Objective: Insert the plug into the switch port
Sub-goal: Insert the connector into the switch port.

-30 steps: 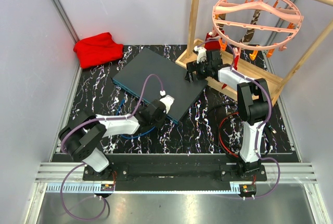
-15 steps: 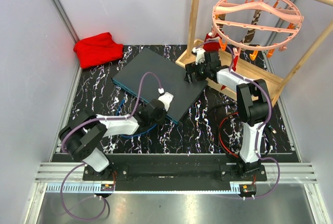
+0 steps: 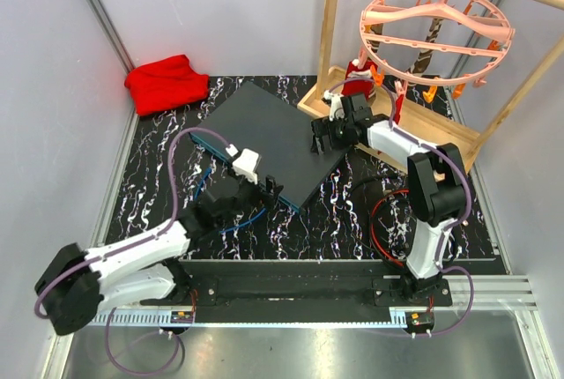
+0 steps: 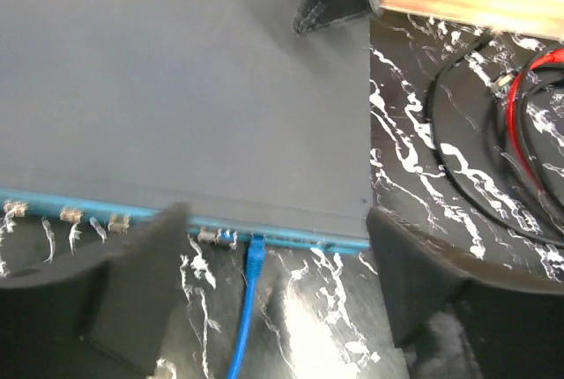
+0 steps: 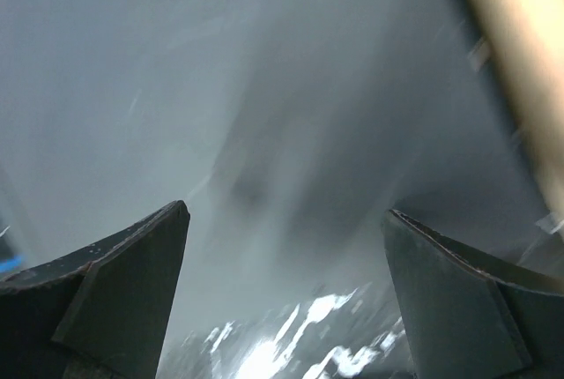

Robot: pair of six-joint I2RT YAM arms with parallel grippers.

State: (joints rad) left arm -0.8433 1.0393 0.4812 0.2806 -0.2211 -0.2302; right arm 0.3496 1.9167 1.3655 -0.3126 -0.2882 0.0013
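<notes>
The black cable rests in a wide, round curve, so it will keep a smooth, springy arc when the robot picks it up.
The switch [image 3: 264, 128] is a flat dark grey box lying at an angle on the marbled mat, its teal front edge [image 4: 291, 236] facing my left arm. A blue plug [image 4: 255, 252] sits in a socket near the right end of that edge, and its blue cable [image 4: 240, 335] trails toward me. My left gripper [image 3: 271, 190] hovers just in front of the edge. It is open [image 4: 273, 286] with the plug between its fingers and untouched. My right gripper [image 3: 321, 137] is open [image 5: 286, 264] at the switch's right edge, over the grey top [image 5: 220, 88].
A wooden tray [image 3: 414, 128] with upright poles stands at the back right, and a pink round hanger [image 3: 436, 31] hangs above it. A red cloth [image 3: 166, 82] lies at the back left. Red and black cables [image 3: 388, 220] coil beside the right arm's base.
My left gripper has opened and let go of the plug, which stays in the socket. The left arm has drawn back toward the near left. The right gripper shifted slightly along the switch's edge.
</notes>
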